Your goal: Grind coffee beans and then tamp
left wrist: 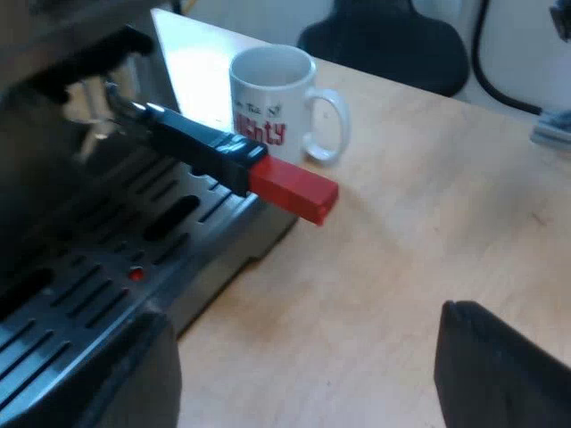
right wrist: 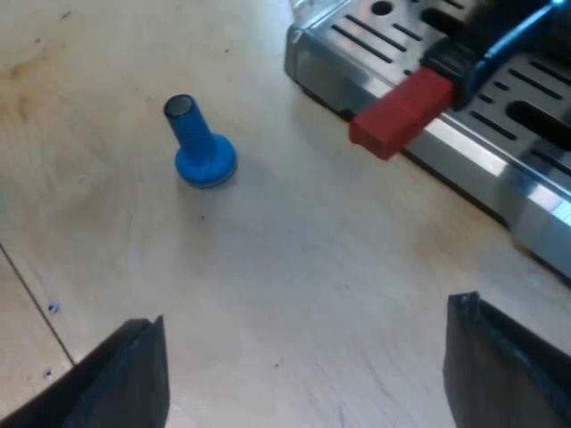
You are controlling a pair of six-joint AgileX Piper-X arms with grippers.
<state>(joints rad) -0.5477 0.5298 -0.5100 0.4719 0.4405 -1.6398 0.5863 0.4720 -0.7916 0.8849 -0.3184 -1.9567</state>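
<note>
My gripper will make the whole holder slide straight out when I pull its red end [right wrist: 401, 113], because the dark handle already points outward across the drip tray's front edge [right wrist: 464, 147].
The metal holder's dark handle [left wrist: 192, 143] sticks out from the espresso machine's front over the slotted drip tray [left wrist: 80, 285], and its red end [left wrist: 294, 192] reaches past the tray's edge. A white mug [left wrist: 272, 98] with red lettering stands on the wooden table close beside the machine. My left gripper [left wrist: 303, 392] hovers open over bare table, short of the red end, with nothing between its fingers. A blue tamper [right wrist: 198, 147] stands upright on the table, a short way from the red end [right wrist: 401, 111] and the tray [right wrist: 500, 107]. My right gripper [right wrist: 308, 383] is open over bare wood, short of the tamper.
Beyond the mug the wooden table [left wrist: 428, 223] ends, and a dark chair base [left wrist: 393, 40] and a black cable [left wrist: 500, 85] lie past that edge. Bare wood [right wrist: 294, 267] stretches between the tamper, the machine and both grippers.
</note>
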